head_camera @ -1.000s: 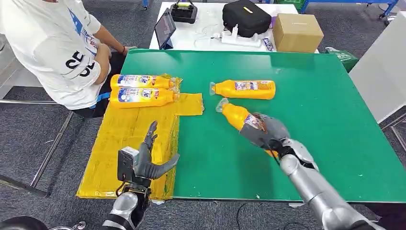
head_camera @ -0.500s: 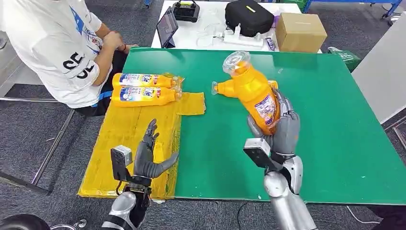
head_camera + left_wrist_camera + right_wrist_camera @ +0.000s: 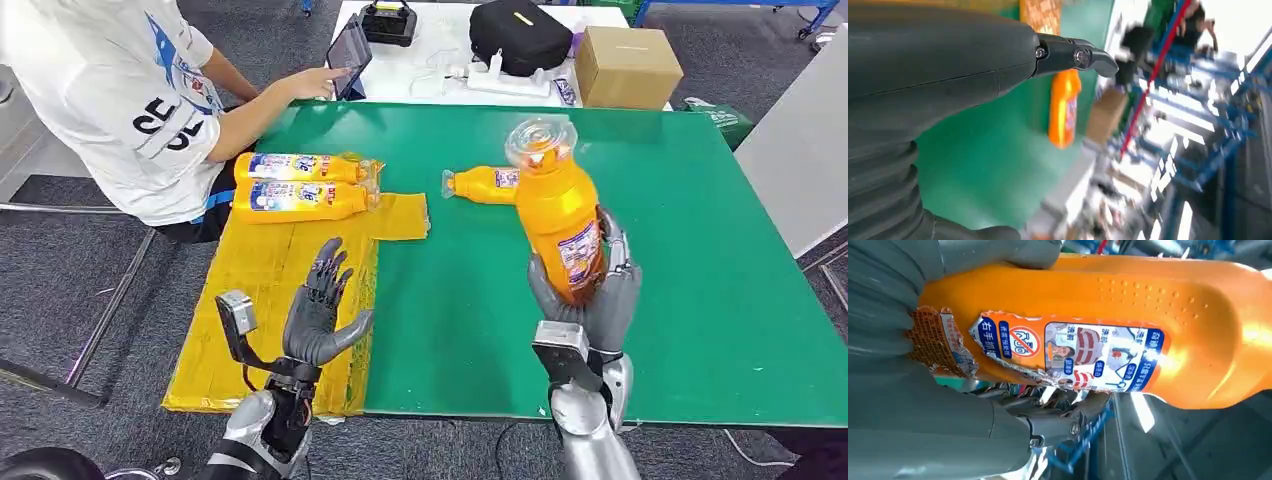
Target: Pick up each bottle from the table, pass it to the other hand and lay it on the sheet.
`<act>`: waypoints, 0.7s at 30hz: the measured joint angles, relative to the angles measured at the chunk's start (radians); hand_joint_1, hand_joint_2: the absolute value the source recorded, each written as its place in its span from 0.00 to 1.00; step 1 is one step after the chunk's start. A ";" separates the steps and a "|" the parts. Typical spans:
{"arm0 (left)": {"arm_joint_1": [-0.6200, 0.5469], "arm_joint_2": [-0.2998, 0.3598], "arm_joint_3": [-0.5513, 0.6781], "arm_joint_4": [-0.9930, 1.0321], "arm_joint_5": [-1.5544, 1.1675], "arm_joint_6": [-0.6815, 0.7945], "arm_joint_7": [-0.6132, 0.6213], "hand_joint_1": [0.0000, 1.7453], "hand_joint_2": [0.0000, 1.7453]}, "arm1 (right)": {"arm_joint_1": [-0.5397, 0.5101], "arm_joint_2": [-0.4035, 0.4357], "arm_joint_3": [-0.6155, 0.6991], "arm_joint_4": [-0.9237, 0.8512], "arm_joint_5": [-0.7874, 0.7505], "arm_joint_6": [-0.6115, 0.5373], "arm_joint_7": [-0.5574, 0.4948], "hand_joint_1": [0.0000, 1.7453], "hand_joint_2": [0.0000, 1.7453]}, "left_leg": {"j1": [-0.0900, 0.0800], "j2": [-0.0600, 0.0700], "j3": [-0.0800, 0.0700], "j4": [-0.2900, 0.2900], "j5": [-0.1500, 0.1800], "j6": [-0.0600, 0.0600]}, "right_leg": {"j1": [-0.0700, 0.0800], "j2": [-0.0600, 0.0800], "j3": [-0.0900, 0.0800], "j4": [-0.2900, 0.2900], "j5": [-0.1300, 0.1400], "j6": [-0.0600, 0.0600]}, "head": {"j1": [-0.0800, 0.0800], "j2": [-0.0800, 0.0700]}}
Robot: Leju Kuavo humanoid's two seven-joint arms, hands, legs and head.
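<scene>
My fingers are around the held orange bottle (image 3: 562,225) with a small purple label (image 3: 580,254) showing, so it will turn up a bigger white label when I lay it down.
My right hand (image 3: 590,290) grips an orange bottle (image 3: 556,205) and holds it upright above the green table (image 3: 690,250), clear cap at the top; up close the bottle (image 3: 1128,335) has a torn label. My left hand (image 3: 318,312) is raised over the near part of the yellow sheet (image 3: 260,290), fingers spread and holding nothing; its grey palm and index finger fill much of the left wrist view. Two orange bottles (image 3: 300,168) (image 3: 300,201) lie side by side at the sheet's far end. One more orange bottle (image 3: 482,185) lies on the table behind the held one, and its shape (image 3: 1063,107) is blurred in the left wrist view.
A person in a white shirt (image 3: 120,100) sits at the far left and reaches an arm to a tablet (image 3: 348,55). On the white table behind stand a black bag (image 3: 515,35) and a cardboard box (image 3: 625,65). Bare green surface lies to the right.
My right hand lifted the bottle off the table and turned it upright, then shifted it slightly right. My left hand rose a little. The person's arm reached out to the tablet.
</scene>
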 measured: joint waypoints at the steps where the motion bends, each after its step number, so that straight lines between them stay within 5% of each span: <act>1: -0.002 0.005 -0.002 0.000 0.022 -0.035 0.006 0.00 1.00 | 0.008 0.001 0.013 0.011 -0.002 0.013 -0.004 1.00 1.00 | 0.000 0.000 0.000 0.000 0.000 0.000 | 0.000 0.000 0.000 0.000 0.000 0.000 | 0.000 0.000; 5: -0.010 0.023 -0.023 0.002 0.084 -0.149 0.018 0.00 1.00 | 0.025 0.002 0.102 0.087 -0.029 0.039 -0.005 1.00 1.00 | 0.000 0.000 0.000 0.000 0.000 0.000 | 0.000 0.000 0.000 0.000 0.000 0.000 | 0.000 0.000; 21: -0.043 0.062 -0.101 0.072 0.119 -0.219 0.021 0.00 1.00 | -0.035 0.056 0.408 0.385 -0.013 0.030 -0.007 1.00 1.00 | 0.000 0.000 0.000 0.000 0.000 0.000 | 0.000 0.000 -0.001 0.000 0.000 0.000 | 0.000 0.000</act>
